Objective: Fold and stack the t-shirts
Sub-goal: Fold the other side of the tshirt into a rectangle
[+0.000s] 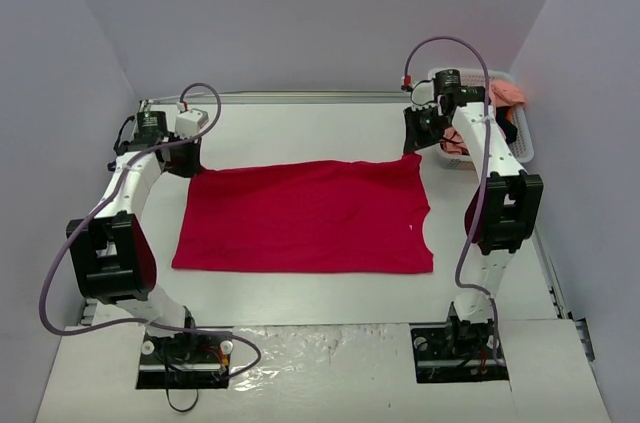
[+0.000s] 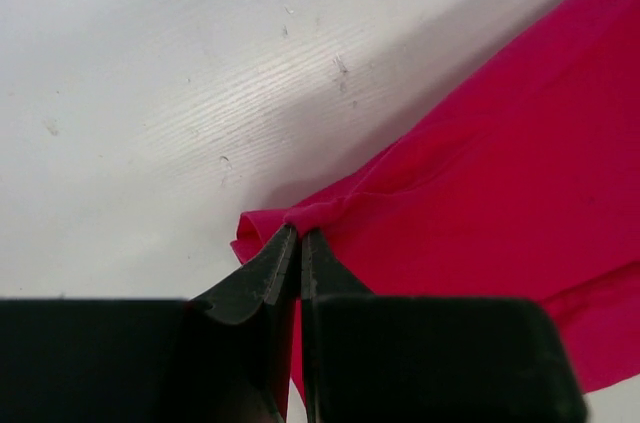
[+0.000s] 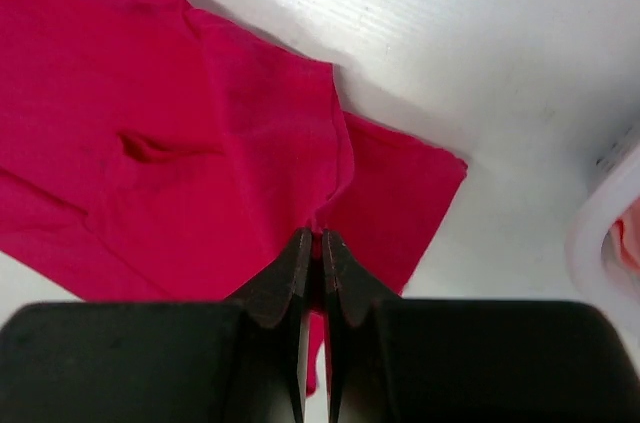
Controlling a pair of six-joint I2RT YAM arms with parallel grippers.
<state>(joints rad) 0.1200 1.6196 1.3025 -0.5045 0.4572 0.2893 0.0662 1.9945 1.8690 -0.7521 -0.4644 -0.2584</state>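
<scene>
The red t-shirt's far edge [image 1: 310,164] is stretched parallel to its near edge. My right gripper keeps pulling the t-shirt's corner toward the near edge [image 1: 400,271] until it lies flat.
A crimson red t-shirt [image 1: 305,215] is held up by its far edge over the middle of the table, partway through being folded into a wide rectangle. My left gripper [image 1: 187,158] is shut on its far left corner; in the left wrist view the jaws pinch a bunched edge of red cloth [image 2: 330,211]. My right gripper [image 1: 414,143] is shut on the far right corner, where red fabric [image 3: 250,143] puckers between the closed jaws [image 3: 312,235]. A salmon pink t-shirt [image 1: 508,93] with a bit of black garment sits in the white basket [image 1: 523,146] at the far right.
The white lattice basket's rim [image 3: 600,233] lies just right of my right gripper. Grey walls enclose the table on three sides. Foil-like sheeting [image 1: 320,353] covers the near edge between the arm bases.
</scene>
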